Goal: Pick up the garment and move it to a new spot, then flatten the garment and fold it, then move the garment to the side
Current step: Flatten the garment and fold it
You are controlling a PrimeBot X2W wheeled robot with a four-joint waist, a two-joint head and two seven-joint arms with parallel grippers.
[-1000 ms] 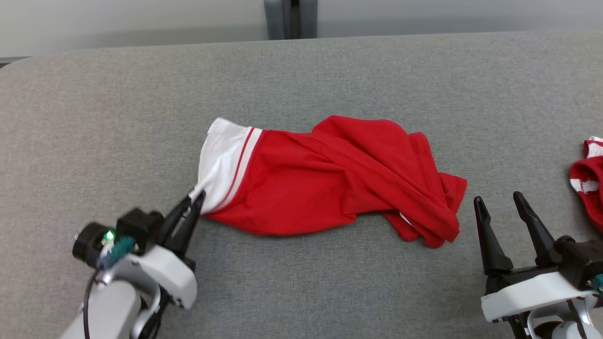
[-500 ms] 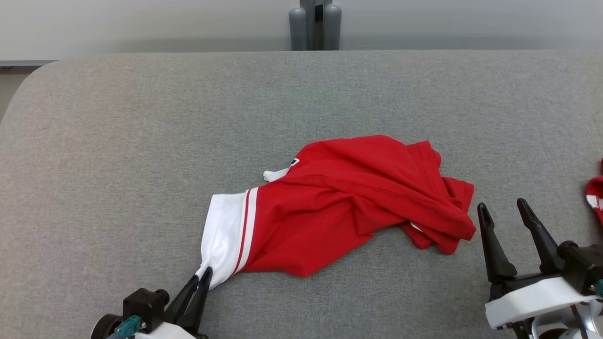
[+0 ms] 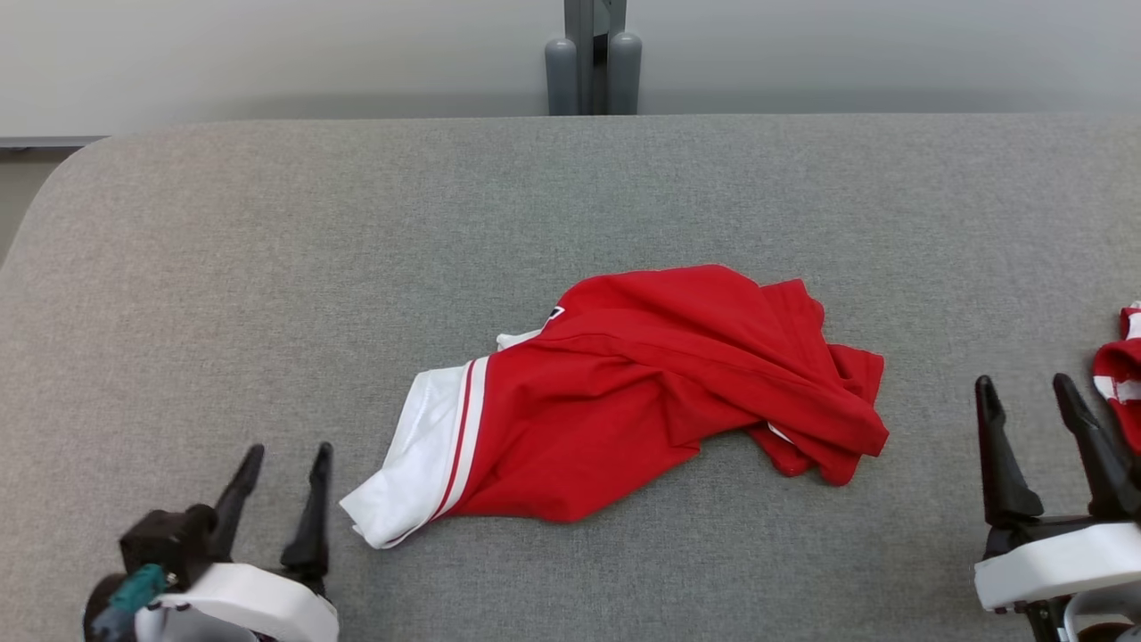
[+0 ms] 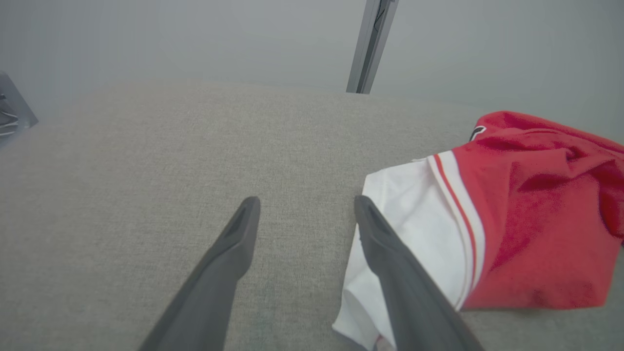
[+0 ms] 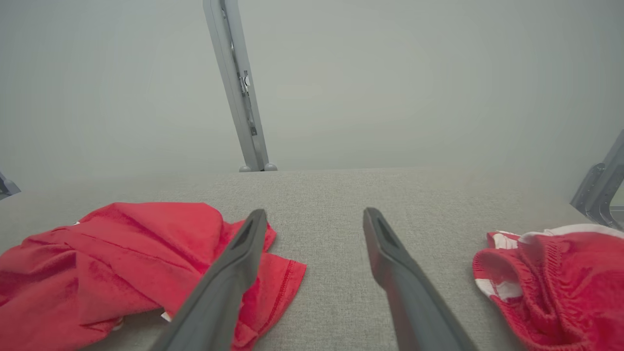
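Note:
I expect hidden lettering to show when I lift the garment and spread it, since a scrap of black-and-white print pokes out of the red garment's fold.
A red garment with a white, red-striped sleeve end lies crumpled on the grey table, in the middle. In the left wrist view the garment lies to the right of the fingers, its white end beside the right finger. My left gripper stands open at the lower left, just left of the white end, holding nothing. My right gripper is open at the lower right, to the right of the garment's bunched edge.
A second red and white garment lies at the table's right edge, also seen as the second garment right of the right fingers. A grey post stands behind the table's far edge.
The left gripper was shut on the white sleeve end and dragged it toward the near edge; now it has opened, let go and drawn back left. The head camera shifted. The right gripper stayed open.

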